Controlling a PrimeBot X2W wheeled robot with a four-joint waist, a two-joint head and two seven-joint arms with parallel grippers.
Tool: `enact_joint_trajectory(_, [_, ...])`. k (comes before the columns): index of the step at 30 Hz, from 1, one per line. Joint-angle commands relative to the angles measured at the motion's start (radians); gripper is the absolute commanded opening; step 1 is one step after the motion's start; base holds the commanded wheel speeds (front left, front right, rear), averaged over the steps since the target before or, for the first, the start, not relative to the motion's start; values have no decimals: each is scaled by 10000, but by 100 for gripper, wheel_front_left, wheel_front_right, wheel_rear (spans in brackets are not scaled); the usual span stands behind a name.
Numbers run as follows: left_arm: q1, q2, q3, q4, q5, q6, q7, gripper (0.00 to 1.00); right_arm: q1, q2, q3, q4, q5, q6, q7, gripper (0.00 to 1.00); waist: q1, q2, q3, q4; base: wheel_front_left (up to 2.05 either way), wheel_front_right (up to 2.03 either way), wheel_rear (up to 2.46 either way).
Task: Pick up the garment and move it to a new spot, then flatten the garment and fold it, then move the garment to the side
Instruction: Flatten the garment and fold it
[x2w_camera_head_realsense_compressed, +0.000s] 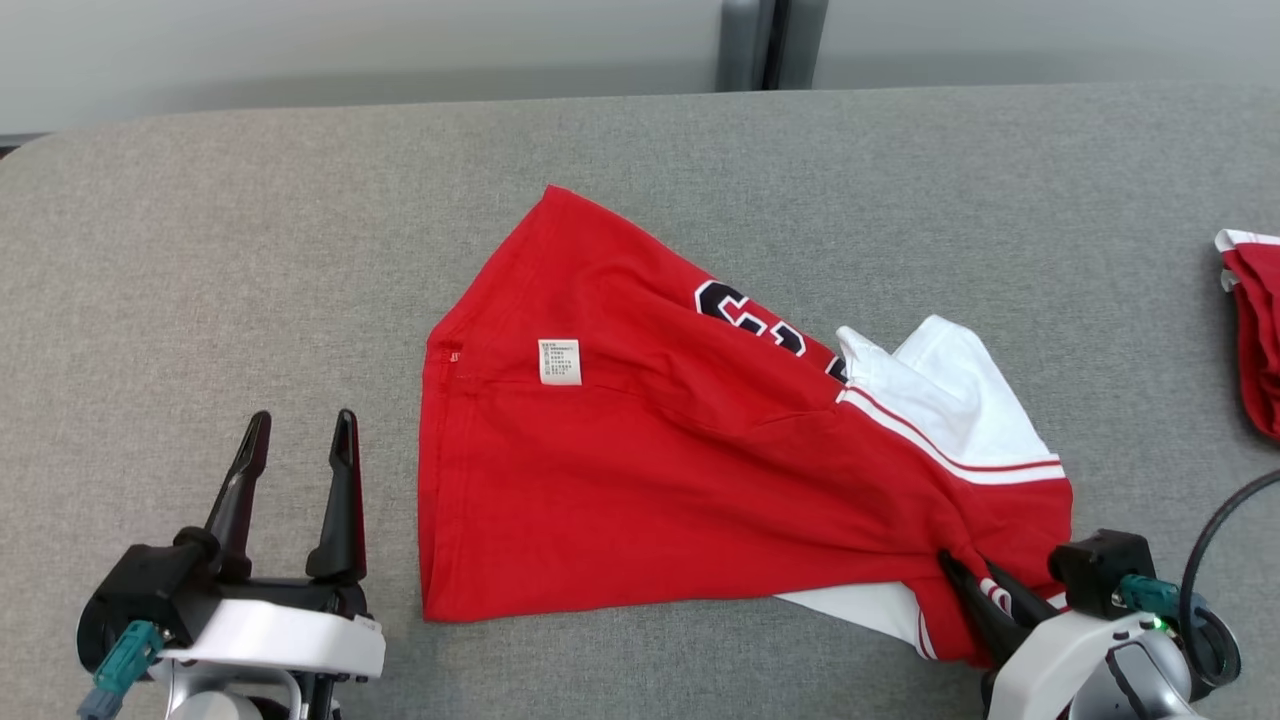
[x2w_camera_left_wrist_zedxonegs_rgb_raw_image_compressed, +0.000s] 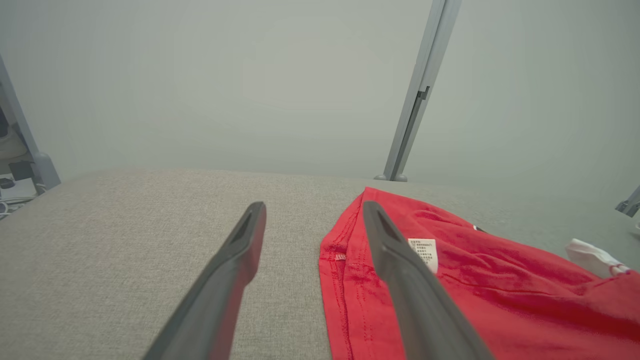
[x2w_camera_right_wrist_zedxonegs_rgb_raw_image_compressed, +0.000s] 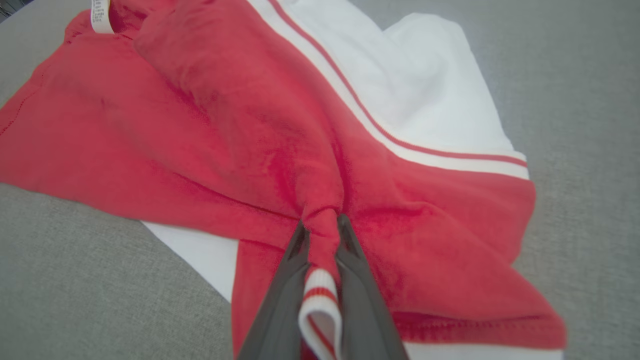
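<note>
The black lettering (x2w_camera_head_realsense_compressed: 750, 318) breaks off at the far edge of the garment (x2w_camera_head_realsense_compressed: 648, 468), so the garment will show the rest of it from underneath when I pull the garment's hem.
The garment (x2w_camera_head_realsense_compressed: 640, 480) is a red shirt with white sleeves and black lettering, lying crumpled on the grey table (x2w_camera_head_realsense_compressed: 200, 250) with a white care label facing up. My right gripper (x2w_camera_head_realsense_compressed: 975, 580) is at the garment's near right corner, shut on a bunched fold of red cloth beside the striped neckline; in the right wrist view that fold (x2w_camera_right_wrist_zedxonegs_rgb_raw_image_compressed: 322, 235) is pinched between the fingers. My left gripper (x2w_camera_head_realsense_compressed: 300, 440) stands open over bare table, left of the garment's hem. The left wrist view has the hem (x2w_camera_left_wrist_zedxonegs_rgb_raw_image_compressed: 345, 260) just inside the right finger (x2w_camera_left_wrist_zedxonegs_rgb_raw_image_compressed: 400, 265).
A second red and white piece of clothing (x2w_camera_head_realsense_compressed: 1255, 330) lies at the table's right edge. A black cable (x2w_camera_head_realsense_compressed: 1215, 540) loops by my right wrist. The table's far edge meets a pale wall with a grey post (x2w_camera_head_realsense_compressed: 765, 45).
</note>
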Motion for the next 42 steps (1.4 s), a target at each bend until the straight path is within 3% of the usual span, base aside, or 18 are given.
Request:
enact_joint_trajectory(1, [110, 46, -6, 23, -37, 5, 60, 100, 139, 15, -104, -129, 25, -4, 26, 0, 0, 0, -96, -70, 0, 0, 0])
enact_joint_trajectory(2, [122, 76, -16, 18, -40, 6, 67, 100, 179, 45, -117, -166, -8, -4, 25, 35, 0, 0, -121, -80, 0, 0, 0])
enact_joint_trajectory(3, [164, 98, -28, 31, -45, 6, 111, 100, 234, 86, -135, -242, -5, -4, -88, 100, 0, 0, -145, -86, 0, 0, 0])
enact_joint_trajectory(9, [317, 137, -118, 77, -66, 45, 220, 100, 300, 254, -412, -718, 35, -3, -798, 100, 0, 0, -315, -108, 0, 0, 0])
enact_joint_trajectory(15, [465, 204, -171, 0, -57, 89, 375, 100, 234, 783, -1464, -1435, -33, -1, -2429, 100, 0, 0, -472, -140, 0, 0, 0])
enact_joint_trajectory(22, [507, 289, -233, -249, -45, 167, 563, 100, 322, 1044, -2186, -1991, -302, -1, -3198, 100, 0, 0, -665, -184, 0, 0, 0])
enact_joint_trajectory(38, [552, 432, -457, -515, -164, 232, 1120, 100, 434, 1207, -2464, -1931, -205, -1, -3077, 100, 0, 0, -670, -216, 0, 0, 0])
enact_joint_trajectory(42, [-2, 457, -791, -481, -317, -144, 1680, 100, 345, 1209, -2508, -1965, -224, -1, -3046, 100, 0, 0, -481, -192, 0, 0, 0])
